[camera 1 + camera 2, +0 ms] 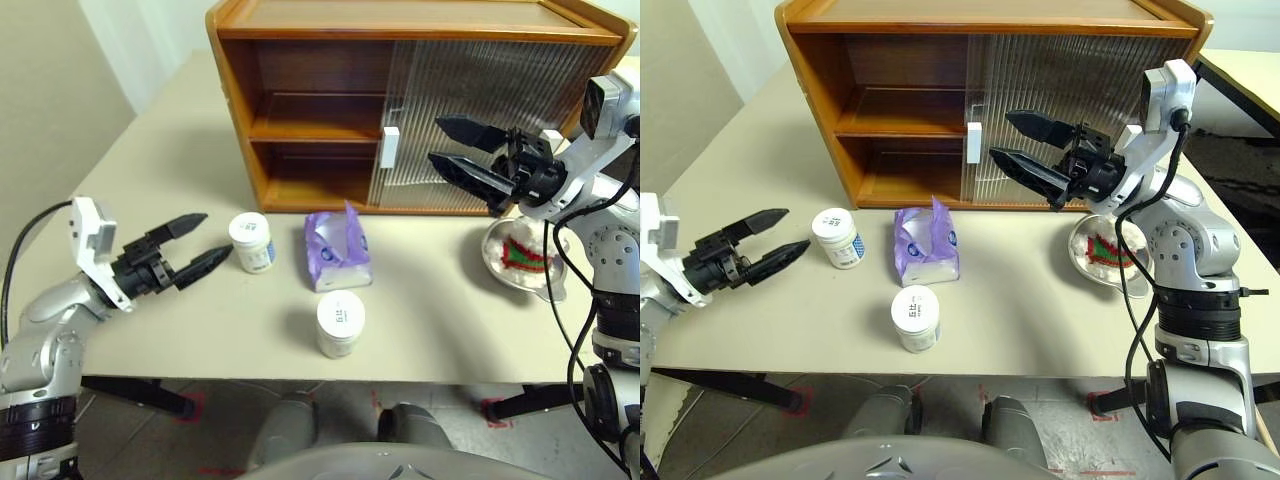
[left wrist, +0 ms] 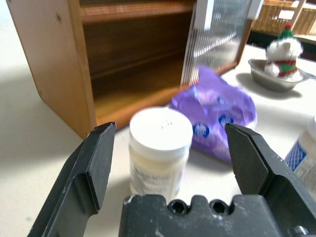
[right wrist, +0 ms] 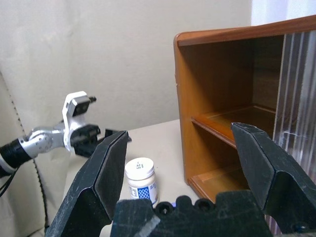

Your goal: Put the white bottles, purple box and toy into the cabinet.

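Observation:
The upright white bottle near the cabinet stands centered ahead of my left gripper's open fingers, so I keep on moving forward until they surround the bottle's body.
The wooden cabinet stands at the back of the table, its left half open and its ribbed doors slid to the right. One white bottle stands just in front of my open left gripper, whose fingers point at it without touching. Another white bottle stands near the front edge. Between them lies the purple packet. The toy sits in a steel bowl at the right. My right gripper hangs open and empty above the table, in front of the ribbed doors.
Both cabinet shelves show bare wood on the open left side. The white door handle sits at the doors' left edge. The beige table extends to the cabinet's left, and its front edge lies close in front of the near bottle.

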You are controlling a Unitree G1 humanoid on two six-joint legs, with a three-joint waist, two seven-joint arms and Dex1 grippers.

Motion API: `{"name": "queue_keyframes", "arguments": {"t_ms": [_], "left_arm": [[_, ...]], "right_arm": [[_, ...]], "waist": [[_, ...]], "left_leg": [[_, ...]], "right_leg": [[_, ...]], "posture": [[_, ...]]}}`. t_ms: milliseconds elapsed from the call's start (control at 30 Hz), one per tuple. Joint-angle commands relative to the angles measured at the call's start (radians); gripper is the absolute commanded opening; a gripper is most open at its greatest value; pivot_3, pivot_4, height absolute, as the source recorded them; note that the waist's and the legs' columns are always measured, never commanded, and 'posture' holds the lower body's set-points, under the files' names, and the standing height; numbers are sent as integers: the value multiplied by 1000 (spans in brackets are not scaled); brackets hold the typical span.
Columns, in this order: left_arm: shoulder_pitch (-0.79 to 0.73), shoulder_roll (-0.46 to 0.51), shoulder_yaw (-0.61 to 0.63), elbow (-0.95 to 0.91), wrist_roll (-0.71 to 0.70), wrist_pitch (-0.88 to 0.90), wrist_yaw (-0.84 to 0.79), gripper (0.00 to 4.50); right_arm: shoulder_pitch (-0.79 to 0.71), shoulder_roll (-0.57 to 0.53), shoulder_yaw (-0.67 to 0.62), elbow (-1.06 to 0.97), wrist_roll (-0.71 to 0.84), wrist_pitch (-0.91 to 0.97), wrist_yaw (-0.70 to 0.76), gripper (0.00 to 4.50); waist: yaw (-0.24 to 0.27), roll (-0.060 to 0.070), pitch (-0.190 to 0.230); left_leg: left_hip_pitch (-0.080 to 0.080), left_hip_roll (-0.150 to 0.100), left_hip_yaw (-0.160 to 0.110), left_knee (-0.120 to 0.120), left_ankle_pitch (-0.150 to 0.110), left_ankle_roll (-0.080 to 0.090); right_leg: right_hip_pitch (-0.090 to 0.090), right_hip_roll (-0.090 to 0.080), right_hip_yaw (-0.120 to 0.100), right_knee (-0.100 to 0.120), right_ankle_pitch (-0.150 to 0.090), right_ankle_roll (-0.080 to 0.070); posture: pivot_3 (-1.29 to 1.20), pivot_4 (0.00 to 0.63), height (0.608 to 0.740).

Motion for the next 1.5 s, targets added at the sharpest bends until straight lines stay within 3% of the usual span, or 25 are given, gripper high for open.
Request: {"name": "queue_keyframes", "arguments": {"t_ms": [33, 633, 1500], "left_arm": [[2, -23, -42, 53, 52, -60, 0, 4459], [-109, -71, -163, 292, 164, -235, -38, 4459], [-224, -104, -219, 532, 222, -354, -97, 4459]], "right_arm": [[-8, -9, 0, 0, -3, 5, 3, 4500], [0, -38, -21, -36, 12, 24, -17, 4500], [25, -79, -48, -79, 35, 53, -42, 4500]], "waist": [[3, 0, 0], [-3, 0, 0], [-31, -1, -1]], "left_leg": [[0, 0, 0, 0, 0, 0], [0, 1, 0, 0, 2, 4], [0, 2, 1, 0, 2, 4]], "right_leg": [[0, 0, 0, 0, 0, 0], [0, 5, -1, 0, 1, 0], [0, 5, 0, 0, 1, -1]], "posture": [[142, 0, 740], [95, 0, 740], [47, 0, 740]]}}
